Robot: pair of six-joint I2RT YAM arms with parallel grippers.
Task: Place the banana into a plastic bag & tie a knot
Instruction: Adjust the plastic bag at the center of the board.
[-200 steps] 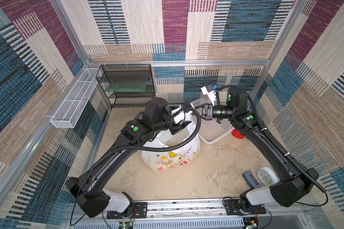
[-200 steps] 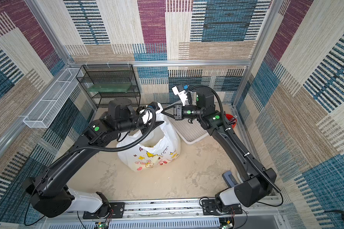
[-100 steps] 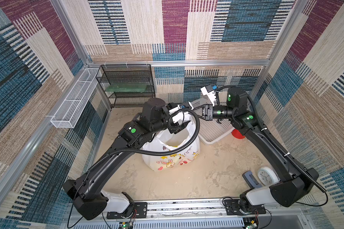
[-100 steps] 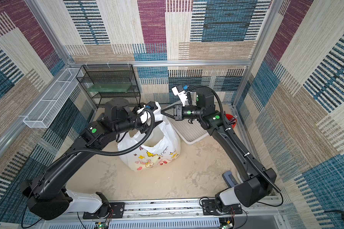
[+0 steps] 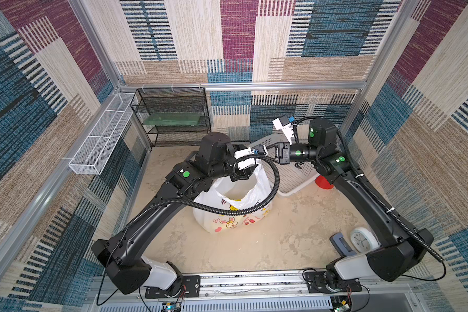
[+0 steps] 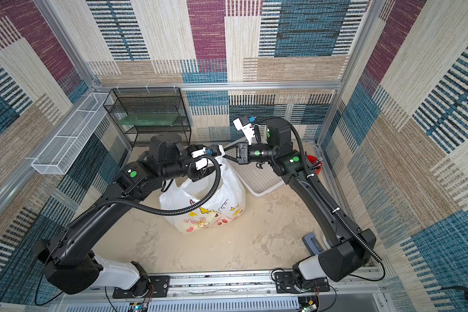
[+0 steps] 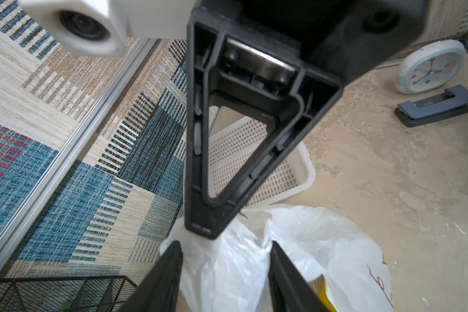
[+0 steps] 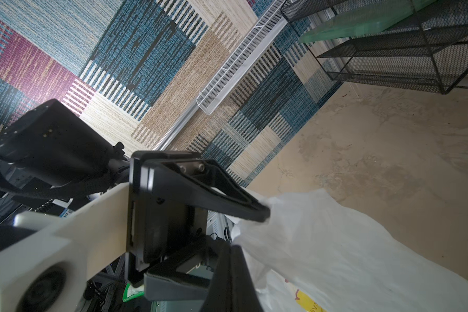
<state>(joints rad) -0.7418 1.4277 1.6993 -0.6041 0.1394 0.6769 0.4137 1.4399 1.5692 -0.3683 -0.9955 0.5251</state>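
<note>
I should hold the bag's handle with my left gripper while my right gripper opens and takes the handle from the front, because my grippers meet head-on there.
The white plastic bag stands mid-table, mouth open, cartoon prints facing the front. My right gripper is shut on the bag's back rim and holds it up. My left gripper faces it from the other side. Its fingers stand apart with a fold of the bag between them. One left finger touches the plastic. I cannot pick out the banana; a yellow patch shows at the bag's mouth. No knot is in view.
A white perforated basket lies behind the bag, with a red object beside it. A white clock and a grey hole punch sit front right. A black mesh shelf stands at the back left.
The left gripper's jaws have come closer together around the bag's rim. The right gripper has stayed shut on the bag in the same place.
</note>
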